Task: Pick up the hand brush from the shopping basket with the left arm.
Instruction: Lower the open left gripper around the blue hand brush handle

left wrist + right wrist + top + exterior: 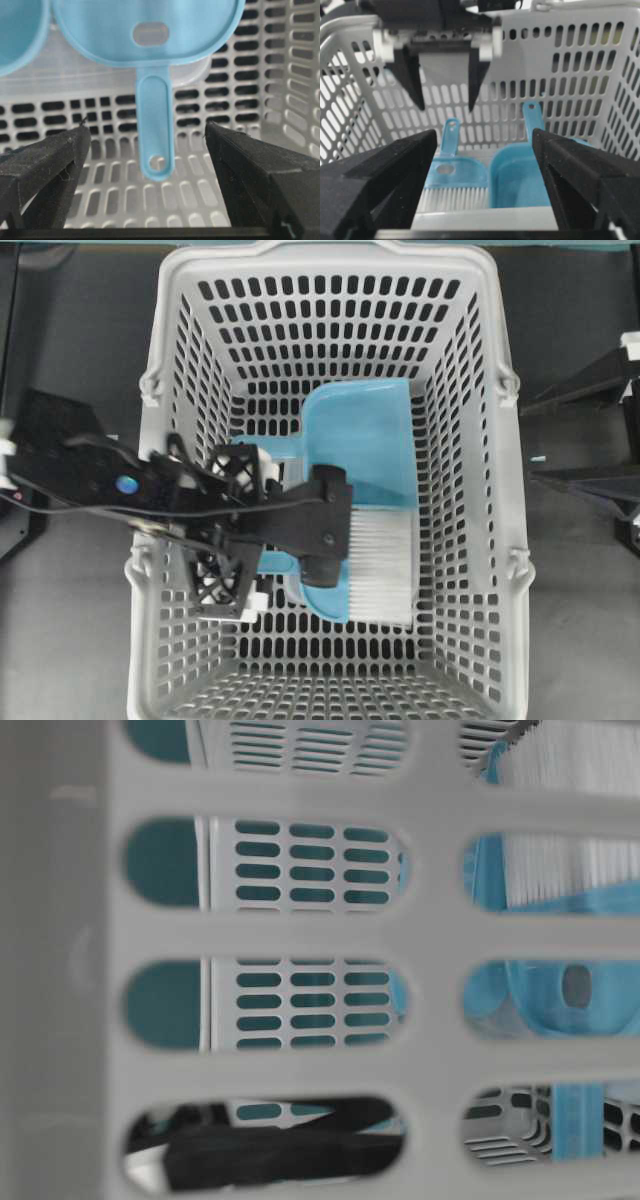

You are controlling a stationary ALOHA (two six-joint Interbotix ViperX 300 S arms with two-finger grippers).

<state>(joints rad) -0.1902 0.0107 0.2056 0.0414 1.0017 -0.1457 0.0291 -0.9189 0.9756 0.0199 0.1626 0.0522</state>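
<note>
My gripper will leave a clear container behind in the basket when it lifts the hand brush, because a clear rounded edge is peeking out from underneath.
The hand brush, light blue with white bristles, lies on a clear plastic container in the shopping basket. My left gripper hangs inside the basket, open. In the left wrist view its fingers stand on either side of the brush's thin handle, apart from it, level with the handle's end hole. The right wrist view shows the left gripper above the brush. My right gripper is open and empty outside the basket's rim. The table-level view shows the bristles through the basket wall.
A bristle-less blue dustpan lies beside the brush, its handle pointing left; it also shows in the right wrist view. The basket's lattice walls close in on all sides. The right arm sits at the right edge.
</note>
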